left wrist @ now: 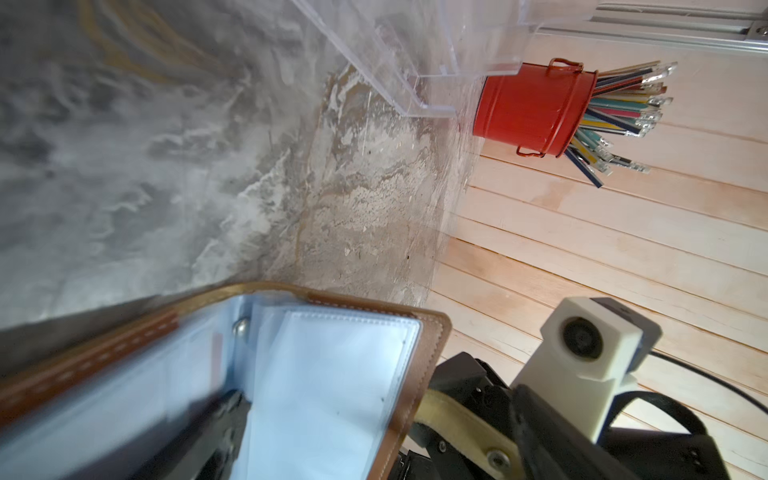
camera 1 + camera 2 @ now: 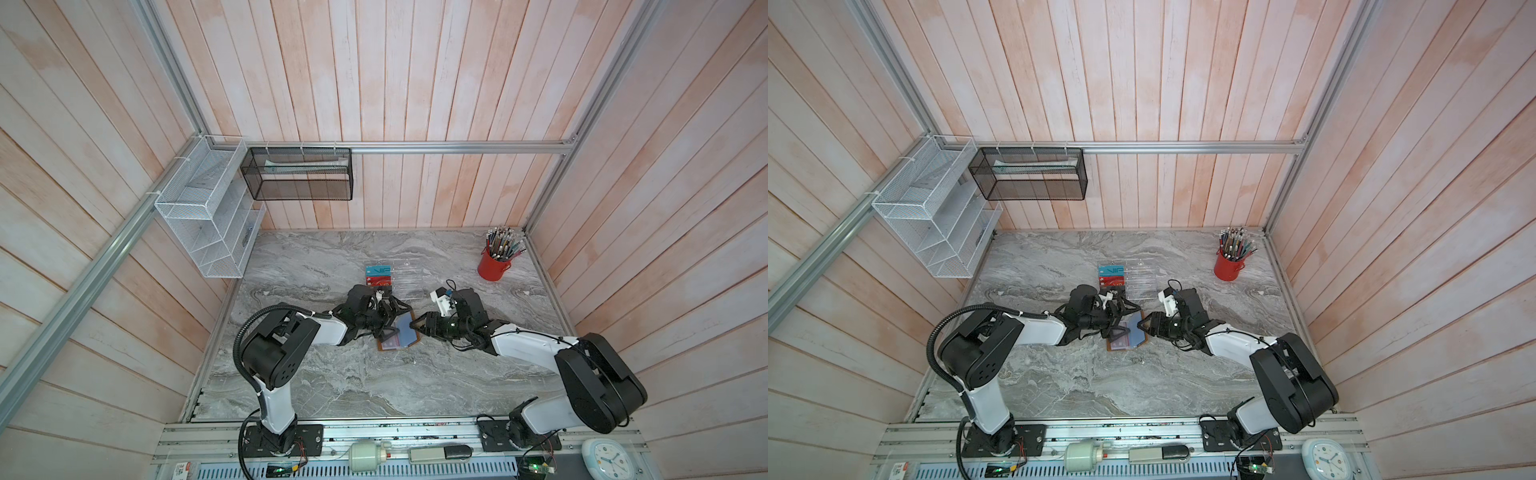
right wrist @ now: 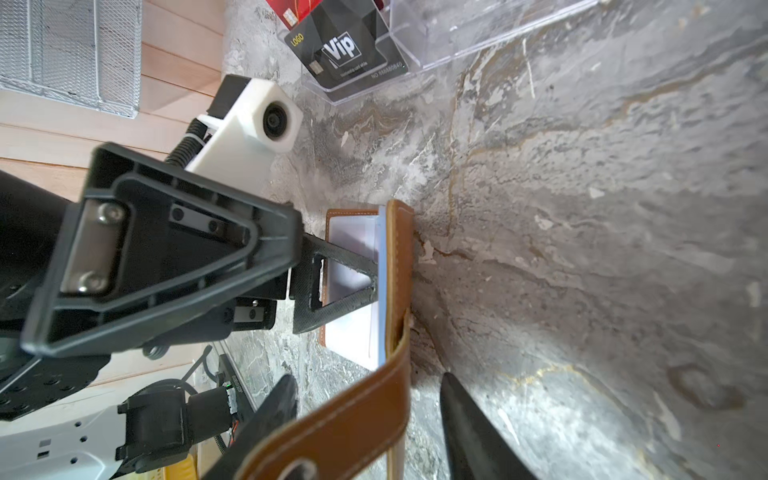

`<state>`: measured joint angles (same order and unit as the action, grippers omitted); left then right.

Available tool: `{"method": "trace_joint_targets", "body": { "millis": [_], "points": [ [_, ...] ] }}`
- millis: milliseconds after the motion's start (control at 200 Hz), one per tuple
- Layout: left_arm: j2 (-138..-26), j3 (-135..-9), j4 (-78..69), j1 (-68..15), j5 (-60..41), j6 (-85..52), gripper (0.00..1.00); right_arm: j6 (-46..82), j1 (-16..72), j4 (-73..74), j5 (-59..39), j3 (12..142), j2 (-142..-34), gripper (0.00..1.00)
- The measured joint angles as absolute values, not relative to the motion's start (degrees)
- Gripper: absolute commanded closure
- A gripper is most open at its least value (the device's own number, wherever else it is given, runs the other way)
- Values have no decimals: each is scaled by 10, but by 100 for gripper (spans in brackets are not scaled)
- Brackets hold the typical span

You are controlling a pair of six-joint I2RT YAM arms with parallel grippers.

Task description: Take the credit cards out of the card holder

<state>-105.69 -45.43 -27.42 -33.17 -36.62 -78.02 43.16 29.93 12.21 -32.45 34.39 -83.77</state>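
My right gripper needs to move in and clamp the cover's edge [image 3: 397,340] before my left gripper turns sleeves, because only the snap strap [image 3: 345,422] is between my right gripper's fingers.
The tan card holder [image 2: 401,337] [image 2: 1133,338] lies open at the table's middle, clear sleeves [image 1: 332,374] up. A reddish patch [image 2: 388,343] shows through a sleeve on its left page. My left gripper [image 2: 394,321] [image 3: 332,257] is open wide, one finger [image 3: 345,282] resting on a sleeve. The right gripper [image 2: 414,325] [image 3: 370,415] is open, its fingers either side of the snap strap [image 3: 345,419] with gaps. Teal [image 2: 378,270] and red [image 2: 379,281] credit cards and a black one [image 3: 349,50] sit in the clear rack.
The clear acrylic rack [image 2: 405,276] stands just behind the wallet and both grippers. A red pot of pens [image 2: 496,264] [image 1: 528,108] is at the back right. White [image 2: 199,216] and black [image 2: 299,174] mesh baskets hang on the back left wall.
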Motion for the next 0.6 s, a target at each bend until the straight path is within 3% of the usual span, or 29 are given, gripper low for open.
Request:
{"method": "trace_joint_targets", "body": {
  "millis": [350,600],
  "points": [
    [-1057,-452,-279,-332,-366,-783,0,432,300,127,-329,343,-872,52],
    [-1057,-452,-279,-332,-366,-783,0,434,300,126,-328,345,-889,75]
  ]
}}
